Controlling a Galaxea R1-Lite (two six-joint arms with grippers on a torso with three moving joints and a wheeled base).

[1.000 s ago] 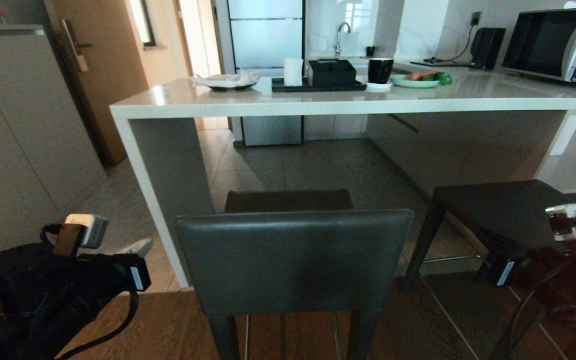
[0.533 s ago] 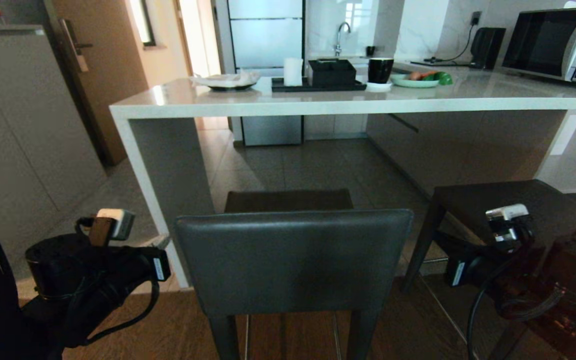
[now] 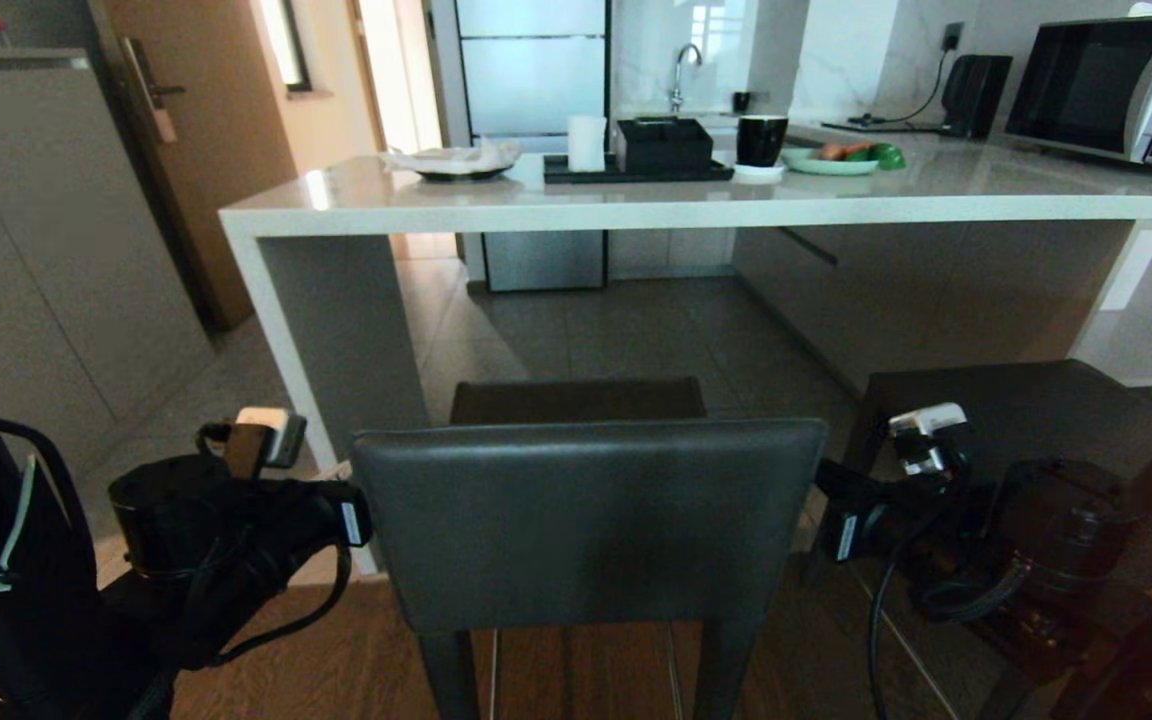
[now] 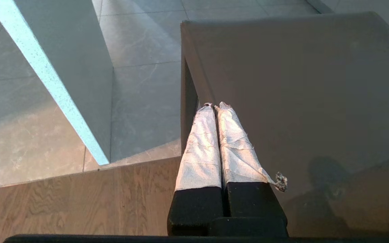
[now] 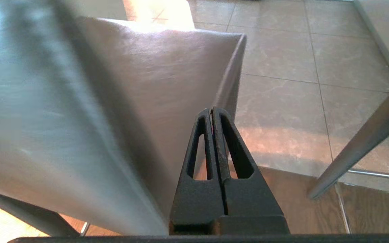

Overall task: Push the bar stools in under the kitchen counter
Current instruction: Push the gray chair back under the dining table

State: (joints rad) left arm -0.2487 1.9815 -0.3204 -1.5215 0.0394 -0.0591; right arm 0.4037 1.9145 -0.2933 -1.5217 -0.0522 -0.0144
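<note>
The left gripper is wide of the backrest with its fingers over the seat (image 4: 237,87), so it should move in against the backrest's edge (image 3: 387,534) before it pushes the stool.
One bar stool (image 3: 586,520) stands straight ahead, its dark grey backrest toward me and its seat short of the kitchen counter (image 3: 636,205). A second bar stool (image 3: 1016,400) stands to the right, seat also short of the slab. My left gripper (image 4: 214,105), fingers wrapped in white tape, is shut and empty, its tips over the stool's leather (image 4: 299,84) near its left edge. My right gripper (image 5: 212,109) is shut and empty beside the right edge of the same stool (image 5: 167,67). In the head view both arms flank the backrest, the left arm (image 3: 226,510) and the right arm (image 3: 936,500).
The counter's end panel (image 4: 62,84) stands left of the near stool. On the slab are a microwave (image 3: 1116,90), a black tray with a box (image 3: 636,165), a black mug (image 3: 761,140) and a plate of food (image 3: 826,160). A slim leg (image 5: 360,148) of the second stool crosses by my right gripper.
Both arms have swung inward from the picture's outer edges to the two sides of the near stool's backrest. The stools and counter stay where they were.
</note>
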